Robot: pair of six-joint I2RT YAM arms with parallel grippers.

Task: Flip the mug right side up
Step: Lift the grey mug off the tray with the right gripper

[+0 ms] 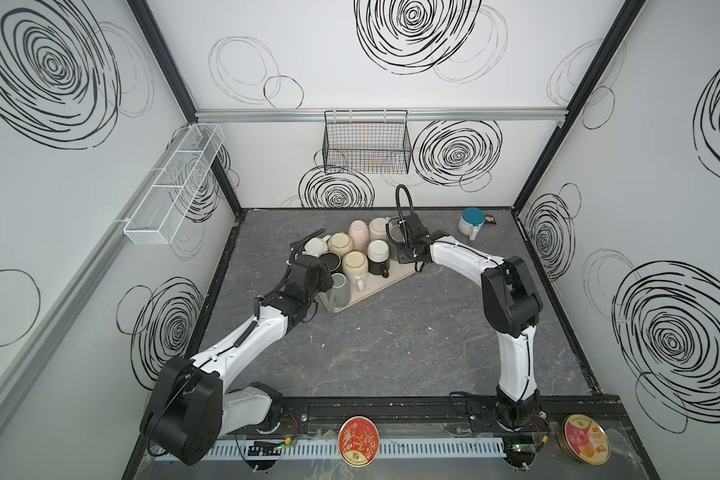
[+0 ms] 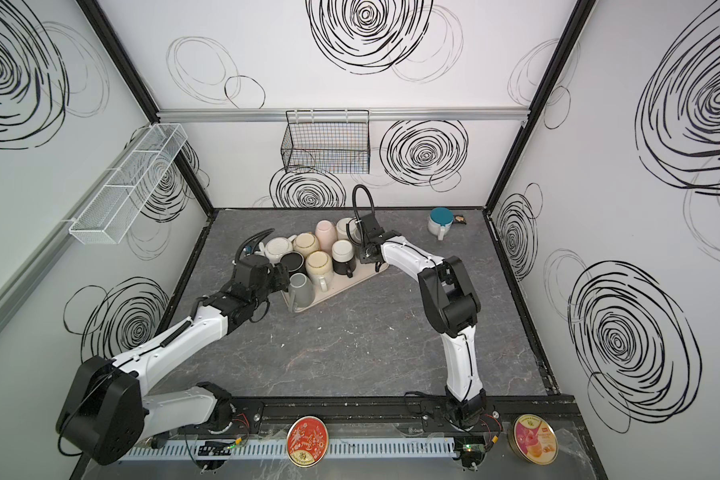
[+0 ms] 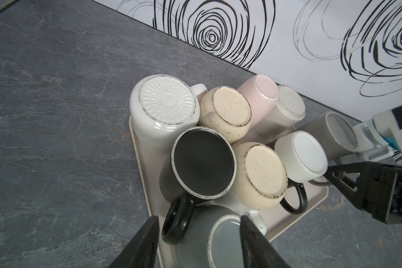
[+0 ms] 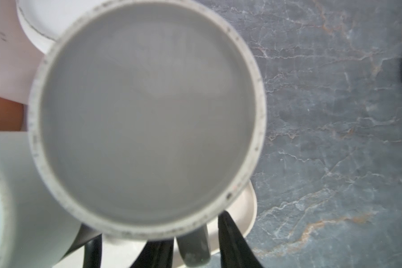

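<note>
The grey-brown mug is base up (image 4: 147, 118), so my right gripper should take its handle (image 4: 193, 246), turn the mug level and pass the handle to my left gripper.
A beige tray (image 1: 377, 286) holds several mugs standing base up. At its far right edge, a grey-brown mug (image 3: 334, 134) fills the right wrist view with its base (image 4: 146, 116). My right gripper (image 4: 194, 234) points straight down beside it with its fingers closed on either side of the mug's handle (image 4: 193, 250). In both top views this gripper (image 1: 406, 254) (image 2: 366, 253) hides most of that mug. My left gripper (image 3: 200, 218) (image 1: 329, 282) stands open over a second grey mug (image 3: 225, 241) at the tray's near left corner, gripping nothing.
A white cup with a teal lid (image 1: 472, 222) stands at the back right. A black wire basket (image 1: 366, 143) hangs on the back wall and a white mesh basket (image 1: 175, 183) on the left wall. Two round tins (image 1: 358, 442) (image 1: 586, 438) lie at the front edge.
</note>
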